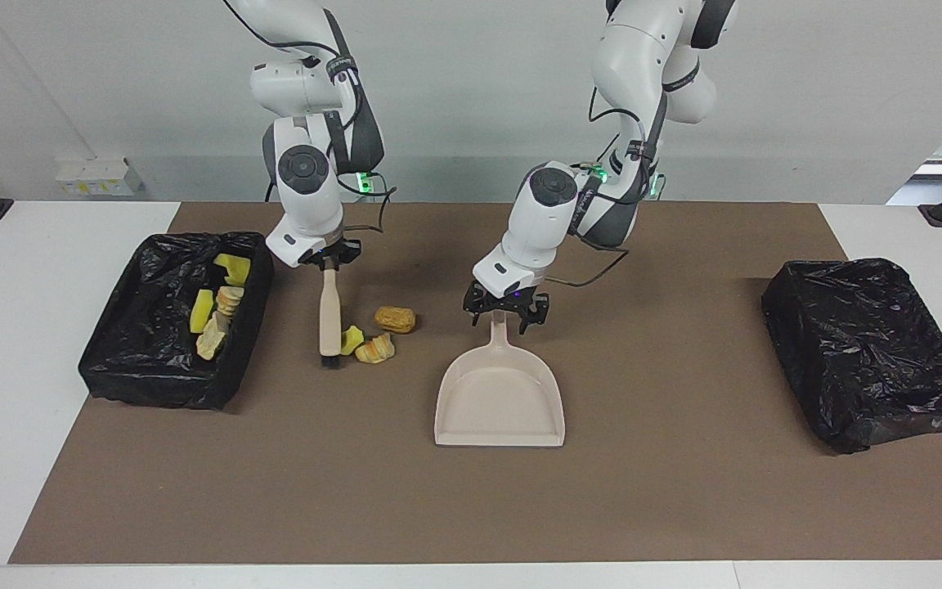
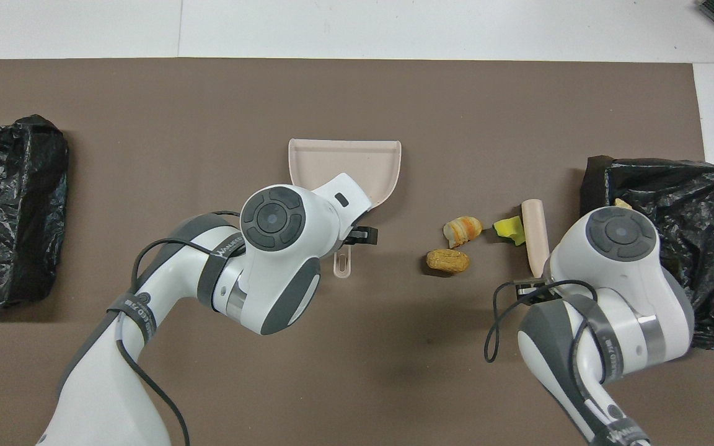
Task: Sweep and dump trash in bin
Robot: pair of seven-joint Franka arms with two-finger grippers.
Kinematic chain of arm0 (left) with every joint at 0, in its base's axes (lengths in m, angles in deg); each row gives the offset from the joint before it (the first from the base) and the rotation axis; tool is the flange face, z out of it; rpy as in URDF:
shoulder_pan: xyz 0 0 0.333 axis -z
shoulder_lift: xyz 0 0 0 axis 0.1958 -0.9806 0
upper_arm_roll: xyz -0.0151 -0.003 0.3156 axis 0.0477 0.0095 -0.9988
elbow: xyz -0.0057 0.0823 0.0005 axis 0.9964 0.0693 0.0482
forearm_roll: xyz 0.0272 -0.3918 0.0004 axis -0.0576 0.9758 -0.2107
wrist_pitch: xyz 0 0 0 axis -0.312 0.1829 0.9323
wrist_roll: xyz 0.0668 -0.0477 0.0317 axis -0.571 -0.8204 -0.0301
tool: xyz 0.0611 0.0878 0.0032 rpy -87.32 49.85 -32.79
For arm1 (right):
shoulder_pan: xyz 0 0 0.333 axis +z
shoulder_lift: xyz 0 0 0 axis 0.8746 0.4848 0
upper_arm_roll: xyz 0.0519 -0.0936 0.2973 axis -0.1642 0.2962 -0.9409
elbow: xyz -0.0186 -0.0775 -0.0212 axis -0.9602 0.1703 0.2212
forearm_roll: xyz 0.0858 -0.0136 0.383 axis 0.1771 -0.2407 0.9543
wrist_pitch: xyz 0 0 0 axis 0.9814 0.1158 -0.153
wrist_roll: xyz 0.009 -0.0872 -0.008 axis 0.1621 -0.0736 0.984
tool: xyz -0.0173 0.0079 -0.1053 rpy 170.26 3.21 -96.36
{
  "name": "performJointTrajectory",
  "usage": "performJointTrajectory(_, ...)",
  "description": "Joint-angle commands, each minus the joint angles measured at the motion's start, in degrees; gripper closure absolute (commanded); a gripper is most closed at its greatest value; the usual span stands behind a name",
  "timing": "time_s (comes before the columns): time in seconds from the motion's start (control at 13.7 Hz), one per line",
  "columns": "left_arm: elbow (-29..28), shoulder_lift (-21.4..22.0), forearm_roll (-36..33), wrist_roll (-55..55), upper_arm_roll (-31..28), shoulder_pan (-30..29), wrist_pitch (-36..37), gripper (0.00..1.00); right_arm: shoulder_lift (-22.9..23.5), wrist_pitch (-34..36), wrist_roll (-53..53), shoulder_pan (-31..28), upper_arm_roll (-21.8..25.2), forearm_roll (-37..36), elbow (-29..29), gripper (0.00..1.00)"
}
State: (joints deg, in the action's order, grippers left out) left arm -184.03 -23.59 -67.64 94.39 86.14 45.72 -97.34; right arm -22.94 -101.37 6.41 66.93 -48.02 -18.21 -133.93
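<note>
The dustpan's open edge (image 2: 344, 141) points away from the trash. My left gripper should therefore turn the dustpan by its handle (image 2: 343, 263) to the trash before my right gripper sweeps.
My right gripper (image 1: 329, 260) is shut on the handle of the beige brush (image 1: 329, 315), whose bristles rest on the mat. A yellow sponge scrap (image 1: 351, 338) lies against the brush and close to the croissant-like chunk (image 1: 375, 349). A bread-like chunk (image 1: 395, 319) lies a little nearer the robots. My left gripper (image 1: 505, 315) is low over the handle of the beige dustpan (image 1: 500, 401), open, with a finger on each side of the handle. The bin (image 1: 152, 384) at the right arm's end holds several more trash scraps (image 1: 217, 307). From overhead, both wrists hide their grippers.
A second box wrapped in a black bag (image 1: 867, 352) sits at the left arm's end of the brown mat (image 1: 471, 507). In the overhead view the dustpan (image 2: 344, 164) opens away from the robots, with the brush (image 2: 535, 235) beside the bin (image 2: 710, 186).
</note>
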Motion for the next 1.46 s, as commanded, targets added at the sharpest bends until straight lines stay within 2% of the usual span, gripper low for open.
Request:
performJointTrajectory(0.0, -0.04, 0.24, 0.66, 0.00, -0.72, 0.55, -0.41, 0.45, -0.38, 5.29, 3.62, 1.19, -0.04, 2.57, 4.16, 1.00)
performJointTrajectory(0.15, -0.04, 0.24, 0.66, 0.09, -0.72, 0.63, 0.03, 0.44, -0.11, 9.44, 3.36, 0.93, 0.13, 2.57, 8.31, 1.00)
performJointTrajectory(0.22, 0.31, 0.41, 0.66, 0.00, -0.72, 0.72, 0.56, 0.38, -0.37, 9.62, 3.18, 0.67, 0.22, 1.87, 8.15, 1.00)
performJointTrajectory(0.29, 0.31, 0.76, 0.66, -0.17, -0.81, 0.72, 1.17, 0.37, -0.81, 9.28, 2.92, 0.58, 0.31, 1.26, 7.45, 1.00)
performJointTrajectory(0.37, 0.31, 1.03, 0.66, -0.61, -0.81, 0.55, 1.79, 0.42, -1.08, 8.84, 2.92, 0.23, 0.39, 0.73, 6.48, 1.00)
performJointTrajectory(0.44, 0.48, 1.03, 0.66, -0.62, -0.81, 0.63, 2.49, 0.51, -1.78, 8.23, 2.83, 0.14, 0.48, -0.41, 5.52, 1.00)
performJointTrajectory(0.51, 0.49, 1.12, 0.58, -0.62, -0.81, 0.63, 2.58, 0.69, -2.91, 6.83, 2.48, -0.21, 0.48, -2.42, 3.51, 1.00)
performJointTrajectory(0.73, 1.62, 1.29, 0.49, -0.62, -0.81, 0.46, 5.73, 0.93, -3.98, 4.79, 3.09, -1.88, 0.39, -2.79, 1.38, 1.00)
performJointTrajectory(0.95, 3.03, 1.55, 0.31, -0.62, -0.99, 0.11, 9.35, 1.00, -4.51, 5.41, 3.09, -1.45, 0.22, -2.88, 0.85, 1.00)
performJointTrajectory(1.17, 2.95, 4.09, -0.30, -1.66, -1.69, -0.59, 15.30, 1.00, -6.43, 2.09, 2.22, -0.40, 0.13, -2.88, -2.13, 1.00)
performJointTrajectory(1.39, 2.25, 5.07, -0.30, -12.53, -1.95, -3.13, 18.32, 1.00, -6.53, -3.62, -0.24, -0.12, 0.13, -2.79, -7.31, 1.00)
